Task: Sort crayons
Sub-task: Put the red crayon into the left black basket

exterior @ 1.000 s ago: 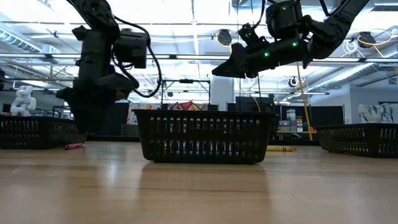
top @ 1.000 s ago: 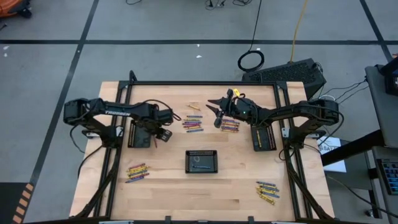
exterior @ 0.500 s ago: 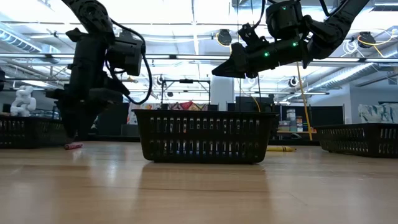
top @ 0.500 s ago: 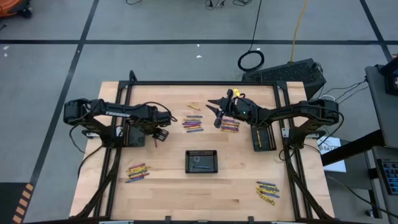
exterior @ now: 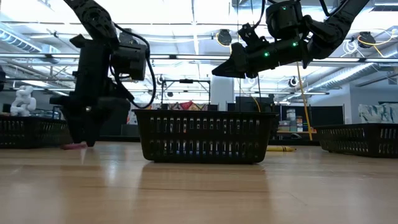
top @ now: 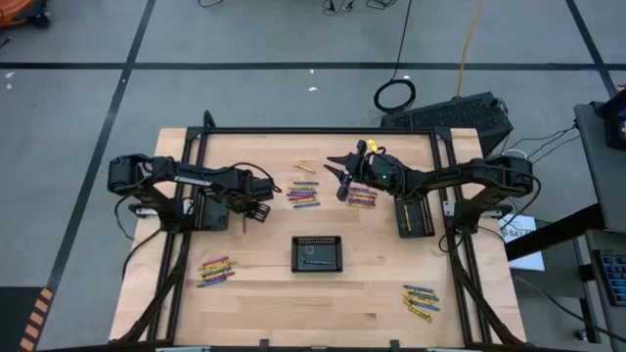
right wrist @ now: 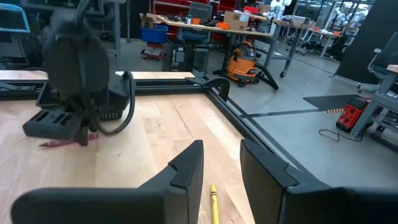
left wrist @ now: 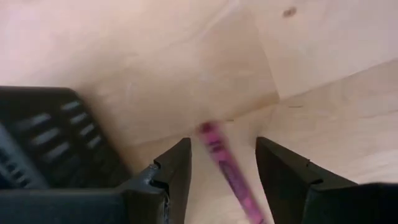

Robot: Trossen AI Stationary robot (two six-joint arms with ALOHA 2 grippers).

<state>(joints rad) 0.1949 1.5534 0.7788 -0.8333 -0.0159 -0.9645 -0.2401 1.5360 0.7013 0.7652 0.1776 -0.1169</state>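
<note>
The black tray beside the pink crayon is up against the frame rail (top: 197,217), so the robot's left gripper should drop the crayon in first and then pull the tray's side (top: 229,219) inward.
A pink crayon (left wrist: 219,158) lies on the wood just beside the left black tray (left wrist: 53,140). My left gripper (left wrist: 222,148) is low over it, open, with one finger on each side and a gap to both. From table height, the left gripper (exterior: 84,140) reaches down to the same pink crayon (exterior: 73,147). My right gripper (top: 338,182) hangs open and empty high over the back middle, above a lone yellow crayon (right wrist: 213,202). Crayon heaps lie at the back centre (top: 304,194) and beside it (top: 362,197), at the front left (top: 215,270) and at the front right (top: 421,301).
A black tray (top: 318,252) stands in the middle of the table, another tray (top: 416,217) under the right arm, and the left tray (top: 217,211) under the left arm. A black frame rail (right wrist: 214,93) runs along the table's back and sides.
My left gripper has swung beside the left tray and come down around the pink crayon. The right arm has stayed still.
</note>
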